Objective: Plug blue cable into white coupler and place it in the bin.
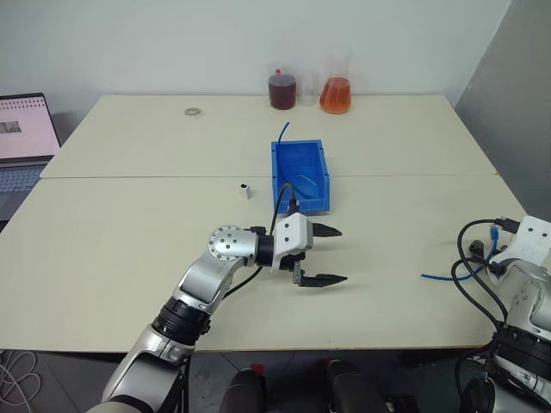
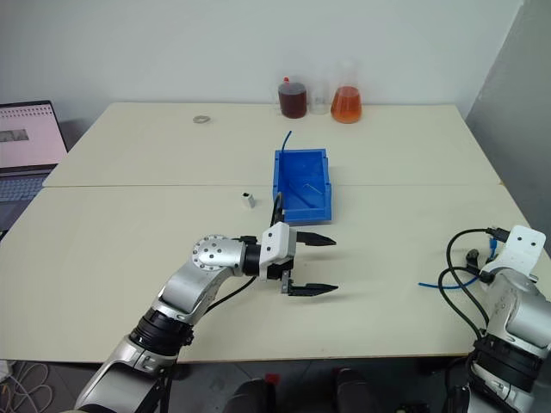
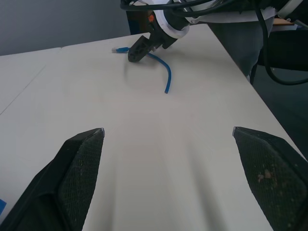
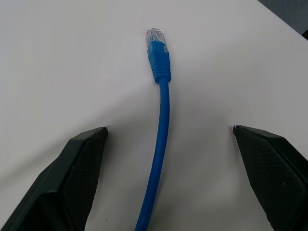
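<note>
My gripper will lift the blue cable near the clear plug, and its tail (image 1: 435,277) will stay in an arch, because the cable lies in a smooth open bow (image 1: 475,270).
The blue cable (image 4: 162,115) lies on the table near its right edge, its clear plug (image 4: 156,36) pointing away from my right gripper (image 4: 168,129). That gripper is open, one finger on each side of the cable and not touching it. From the head the cable (image 1: 448,275) shows beside my right wrist. The white coupler (image 1: 245,190) stands on the table just left of the bin (image 1: 310,205), a blue box at mid-table. My left gripper (image 1: 343,255) hovers open in front of the bin, pointing right, with nothing in it.
A thin dark-blue stub (image 1: 282,131) sticks up from the bin's back rim. Two flasks (image 1: 282,90) (image 1: 336,95) of red and orange liquid stand at the table's far edge. A laptop (image 1: 26,138) is at the left and a small ring (image 1: 192,111) lies far back.
</note>
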You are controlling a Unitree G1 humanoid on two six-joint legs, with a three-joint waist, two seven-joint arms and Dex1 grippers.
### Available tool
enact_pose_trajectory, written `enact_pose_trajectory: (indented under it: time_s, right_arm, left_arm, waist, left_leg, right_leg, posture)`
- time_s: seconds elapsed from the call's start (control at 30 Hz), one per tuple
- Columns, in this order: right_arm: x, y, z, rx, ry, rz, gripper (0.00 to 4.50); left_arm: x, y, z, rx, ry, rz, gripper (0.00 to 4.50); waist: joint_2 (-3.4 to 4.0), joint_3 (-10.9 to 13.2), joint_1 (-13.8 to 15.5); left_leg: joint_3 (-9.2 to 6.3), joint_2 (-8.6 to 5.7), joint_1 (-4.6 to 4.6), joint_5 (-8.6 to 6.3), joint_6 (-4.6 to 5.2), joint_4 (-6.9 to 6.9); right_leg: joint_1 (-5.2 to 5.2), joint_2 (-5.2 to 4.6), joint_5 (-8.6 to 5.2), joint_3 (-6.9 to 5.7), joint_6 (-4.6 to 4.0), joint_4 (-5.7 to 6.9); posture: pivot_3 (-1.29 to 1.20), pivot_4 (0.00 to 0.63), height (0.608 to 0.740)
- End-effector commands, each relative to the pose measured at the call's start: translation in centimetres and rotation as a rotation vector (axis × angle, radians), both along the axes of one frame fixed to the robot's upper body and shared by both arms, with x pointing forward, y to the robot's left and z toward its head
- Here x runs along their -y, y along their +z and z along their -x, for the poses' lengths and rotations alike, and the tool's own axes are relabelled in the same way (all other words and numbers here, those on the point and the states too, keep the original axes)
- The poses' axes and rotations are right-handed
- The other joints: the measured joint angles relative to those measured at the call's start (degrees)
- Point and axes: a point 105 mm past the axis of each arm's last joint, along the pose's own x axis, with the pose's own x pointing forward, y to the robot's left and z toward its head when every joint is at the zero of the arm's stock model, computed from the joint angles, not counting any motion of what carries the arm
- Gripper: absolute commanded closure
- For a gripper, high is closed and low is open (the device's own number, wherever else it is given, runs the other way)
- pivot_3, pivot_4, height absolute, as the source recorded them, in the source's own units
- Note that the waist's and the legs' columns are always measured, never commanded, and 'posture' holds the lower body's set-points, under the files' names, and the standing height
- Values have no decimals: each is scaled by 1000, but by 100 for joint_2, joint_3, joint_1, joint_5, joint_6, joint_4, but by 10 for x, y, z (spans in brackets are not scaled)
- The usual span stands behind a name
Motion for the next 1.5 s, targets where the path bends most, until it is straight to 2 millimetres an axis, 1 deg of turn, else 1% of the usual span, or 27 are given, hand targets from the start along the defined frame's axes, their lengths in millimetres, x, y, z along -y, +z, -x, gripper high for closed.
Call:
enact_pose_trajectory:
  time_s: [0.03,0.07,0.1,0.27,0.37,0.43,0.47,0.5,0.57,0.6,0.7,0.73,0.77,0.8,0.83,0.87,0.9,0.93,1.0,1.03,1.13,1.2,1.27,1.33,1.37,1.43,1.5]
  right_arm:
    - [1,1,1,27,-17,-42,421]
    - [0,2,0,33,-15,-43,520]
    - [-1,2,0,35,-12,-45,720]
    - [-5,2,-2,43,12,-36,1979]
    - [-5,3,-3,37,21,-17,2830]
    - [-4,3,-3,35,21,-9,3517]
    - [-4,4,-3,36,26,-6,3624]
    - [-4,4,-4,37,30,-5,3926]
    - [-4,6,-5,36,41,9,4351]
    - [-3,8,-6,33,57,33,4433]
    - [-3,17,-11,16,132,125,4433]
    - [-4,22,-14,12,173,161,4433]
    - [-10,28,-19,12,258,197,4433]
    - [-28,38,-26,9,474,254,4433]
    - [-42,44,-28,-10,664,307,4433]
    - [-54,47,-27,-37,852,365,4433]
    - [-63,47,-22,-79,1011,413,4433]
    - [-71,48,-18,-92,1130,438,4433]
    - [-84,49,-14,-115,1300,452,4433]
    - [-96,50,-12,-112,1399,453,4433]
    - [-136,53,-14,-70,1642,448,4433]
    - [-162,56,-20,-17,1732,464,4433]
    - [-196,59,-33,80,1769,488,4433]
    - [-239,61,-44,187,1788,455,4433]
    - [-259,61,-47,226,1807,447,4433]
    - [-294,60,-51,279,1846,443,4433]
    - [-322,58,-52,302,1882,436,4433]
  left_arm:
    - [-1,10,3,36,-12,19,0]
    - [-1,10,2,37,-11,18,0]
    - [-2,11,1,38,-10,17,0]
    - [-4,14,-3,48,-3,15,0]
    - [-3,15,-4,55,7,26,0]
    - [-3,16,-4,55,7,29,0]
    - [-3,16,-4,55,8,29,0]
    - [-3,16,-5,56,11,30,0]
    - [-4,17,-6,60,21,32,0]
    - [-4,17,-7,63,29,36,0]
    - [-6,19,-9,75,63,52,0]
    - [-7,20,-10,86,81,63,0]
    - [-11,22,-12,104,115,80,0]
    - [-21,21,-10,116,159,93,0]
    - [-31,20,-9,114,202,102,0]
    - [-44,17,-6,107,247,99,0]
    - [-55,13,-2,96,282,86,0]
    - [-66,9,0,83,333,81,0]
    - [-84,4,2,48,433,96,0]
    - [-92,0,7,31,477,95,0]
    - [-115,-9,21,-2,643,111,0]
    - [-124,-12,29,-27,741,133,0]
    - [-132,-14,36,-84,870,204,0]
    - [-143,-20,43,-104,1008,244,0]
    - [-149,-24,46,-109,1075,251,0]
    - [-158,-32,54,-126,1181,270,0]
    - [-162,-40,62,-146,1250,285,0]
  waist:
    - [0,0,-1]
    - [0,0,-1]
    - [0,0,-1]
    - [0,0,-1]
    - [0,0,-5]
    - [0,0,-5]
    - [0,0,-4]
    - [0,0,-4]
    - [0,0,-4]
    - [0,0,-4]
    - [0,0,-4]
    - [0,0,-4]
    - [0,0,-5]
    - [2,1,-14]
    - [5,2,-29]
    - [16,9,-58]
    - [19,8,-84]
    - [19,8,-100]
    - [7,13,-106]
    - [3,16,-104]
    - [1,19,-102]
    - [-5,22,-95]
    - [-16,28,-98]
    - [-23,30,-89]
    - [-24,29,-84]
    - [-23,29,-52]
    - [-24,29,-17]
  left_leg:
    - [0,0,0,0,0,0]
    - [0,0,0,0,0,0]
    - [0,0,0,0,0,0]
    - [0,0,0,0,0,0]
    - [0,0,0,0,0,0]
    - [0,0,0,0,0,0]
    - [0,0,0,0,0,0]
    - [0,0,0,0,0,0]
    - [0,0,0,0,0,0]
    - [0,0,0,0,0,0]
    - [0,0,-1,0,0,0]
    - [2,-1,-1,0,0,0]
    - [3,-1,0,0,0,0]
    - [3,-1,0,0,0,1]
    - [5,-1,1,0,0,0]
    - [8,-1,2,0,1,1]
    - [14,-1,5,-1,1,-4]
    - [17,3,7,-2,2,-9]
    - [8,17,10,-5,8,-15]
    - [-8,22,6,-5,9,-10]
    - [0,19,7,-6,9,0]
    - [6,15,7,-5,8,5]
    - [3,16,7,-5,8,5]
    - [0,19,7,-5,7,5]
    - [-3,21,7,-4,6,4]
    - [-7,22,5,-4,5,3]
    - [-10,18,2,-4,4,3]
  right_leg:
    - [0,0,0,0,0,0]
    - [0,0,0,0,0,0]
    - [0,0,0,0,0,0]
    - [0,0,0,0,0,0]
    - [0,0,0,0,0,0]
    - [0,0,0,0,0,0]
    - [0,0,0,0,0,0]
    - [0,0,0,0,0,0]
    - [0,0,0,0,0,0]
    - [0,0,0,0,0,0]
    - [0,0,0,0,1,-1]
    - [0,-1,-1,2,1,-1]
    - [0,-1,0,2,1,-1]
    - [0,-1,0,2,1,-1]
    - [-1,-1,-1,5,1,-1]
    - [-2,-1,-1,7,2,-3]
    - [-2,-1,-1,15,3,-9]
    - [-2,0,-2,16,4,-14]
    - [0,9,-7,4,3,-21]
    - [4,13,-9,-13,4,-21]
    - [8,8,-14,-4,16,-21]
    - [8,1,-9,0,18,-22]
    - [7,0,-5,-1,14,-22]
    - [8,2,-3,-3,11,-20]
    - [6,4,-1,-4,7,-18]
    - [5,5,1,-6,0,-13]
    - [-1,1,1,-9,-4,-5]
  posture:
    - [0,150,740]
    - [0,150,740]
    - [0,150,740]
    - [0,150,740]
    - [0,150,740]
    - [0,150,740]
    - [0,150,740]
    - [0,150,740]
    - [0,150,740]
    - [0,150,740]
    - [0,150,740]
    - [0,150,740]
    - [0,150,740]
    - [0,150,740]
    - [0,150,740]
    - [0,150,740]
    - [0,150,740]
    - [0,150,740]
    - [0,150,740]
    - [0,150,740]
    - [0,150,740]
    - [0,150,740]
    - [0,150,740]
    - [0,150,740]
    - [0,150,740]
    - [0,150,740]
    - [0,150,740]
